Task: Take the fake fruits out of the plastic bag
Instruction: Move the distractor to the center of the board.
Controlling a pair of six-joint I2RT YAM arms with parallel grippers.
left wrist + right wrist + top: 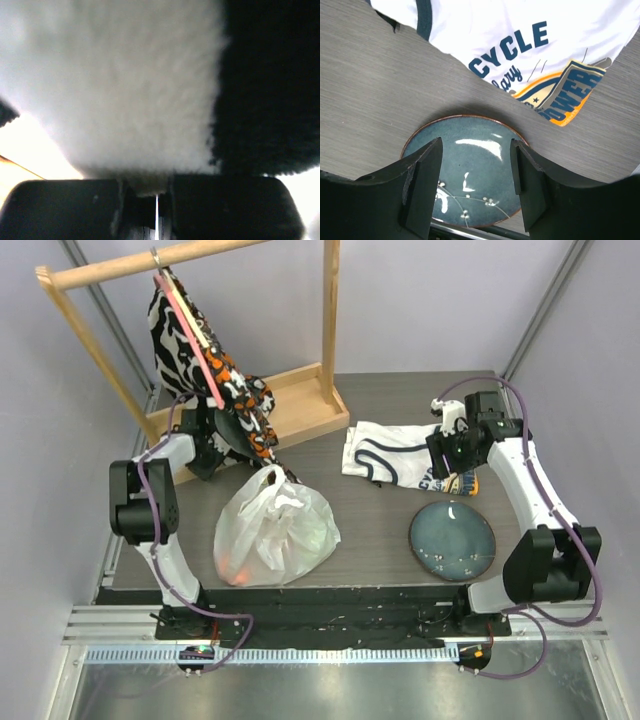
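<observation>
Next, my left gripper backs clear and opens, as it sits closed against the hanging patterned cloth (234, 443), then joins my right gripper at the plastic bag's top (270, 479).
The plastic bag (275, 535) stands bulging at the table's front left, its top drawn up into a peak. Through its thin white film the fake fruits show only as an orange-red glow (232, 562) and a green patch (318, 532). My left gripper (258, 452) sits to the left of that peak, half hidden by the hanging patterned cloth. In the left wrist view it (145, 187) is shut against a blurred stretch of black and white fabric that belongs to the hanging cloth. My right gripper (455, 475) hangs open and empty over the far rim of the blue plate (470, 170), its fingers (422, 185) apart.
A wooden rack (290, 405) at the back left carries a black, white and orange cloth (205, 355) on a pink hanger. A folded white shirt with printed lettering (390, 452) lies at the back right. The blue plate (452, 540) sits front right.
</observation>
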